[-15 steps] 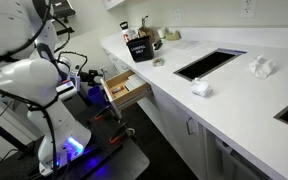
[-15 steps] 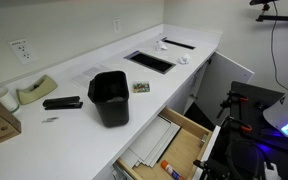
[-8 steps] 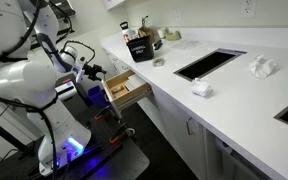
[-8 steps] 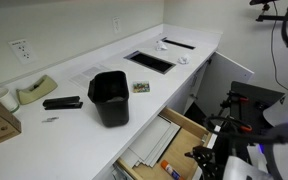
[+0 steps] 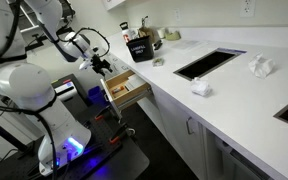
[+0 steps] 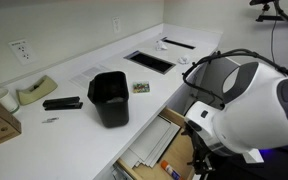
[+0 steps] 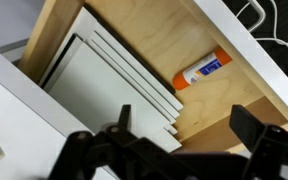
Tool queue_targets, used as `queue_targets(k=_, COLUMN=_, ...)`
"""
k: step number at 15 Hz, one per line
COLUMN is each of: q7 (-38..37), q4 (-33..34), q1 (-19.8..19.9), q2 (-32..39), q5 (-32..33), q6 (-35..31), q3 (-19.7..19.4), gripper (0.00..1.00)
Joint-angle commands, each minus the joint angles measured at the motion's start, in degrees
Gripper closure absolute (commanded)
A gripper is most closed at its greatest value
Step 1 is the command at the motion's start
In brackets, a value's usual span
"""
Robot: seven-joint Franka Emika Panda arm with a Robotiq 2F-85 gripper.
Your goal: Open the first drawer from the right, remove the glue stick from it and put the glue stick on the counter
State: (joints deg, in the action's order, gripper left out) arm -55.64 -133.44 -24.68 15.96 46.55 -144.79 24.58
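The glue stick (image 7: 202, 68) is at a slant in front of my gripper's open fingers, so I need to turn my gripper to line up with it before I go down around the stick's middle.
The drawer (image 5: 127, 90) stands pulled open below the white counter (image 5: 234, 100); its pale wood box also shows in an exterior view (image 6: 174, 133). In the wrist view the reddish glue stick (image 7: 201, 70) lies on the drawer's wood floor (image 7: 219, 105), beside a stack of white sheets (image 7: 114, 75). My gripper (image 7: 189, 135) is open and empty, hovering above the drawer with the glue stick a little ahead of it. In an exterior view the gripper (image 5: 104, 68) hangs over the drawer's outer end.
A black container (image 5: 141, 48) stands on the counter just behind the drawer and also shows in an exterior view (image 6: 109, 98). Dark sink cutouts (image 5: 208, 63) lie further along. My arm (image 6: 239, 110) covers part of the drawer. The robot base (image 5: 59, 147) stands beside it.
My arm has swung from beside the drawer to above its open box. In an exterior view it now fills the right side and hides part of the drawer. The drawer has not moved.
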Motion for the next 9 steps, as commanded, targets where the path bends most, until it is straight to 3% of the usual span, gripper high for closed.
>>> queue_targets(k=1, q7=0.74, q4=-0.16, q1=-2.49, q2=-0.38, q5=-1.96, q6=0.10, q3=-2.26, gripper=0.00)
queue_targets(k=9, q7=0.78, q4=-0.22, q1=-2.93, q2=-0.40, q5=-2.62, q6=0.49, q3=-2.17, gripper=0.00)
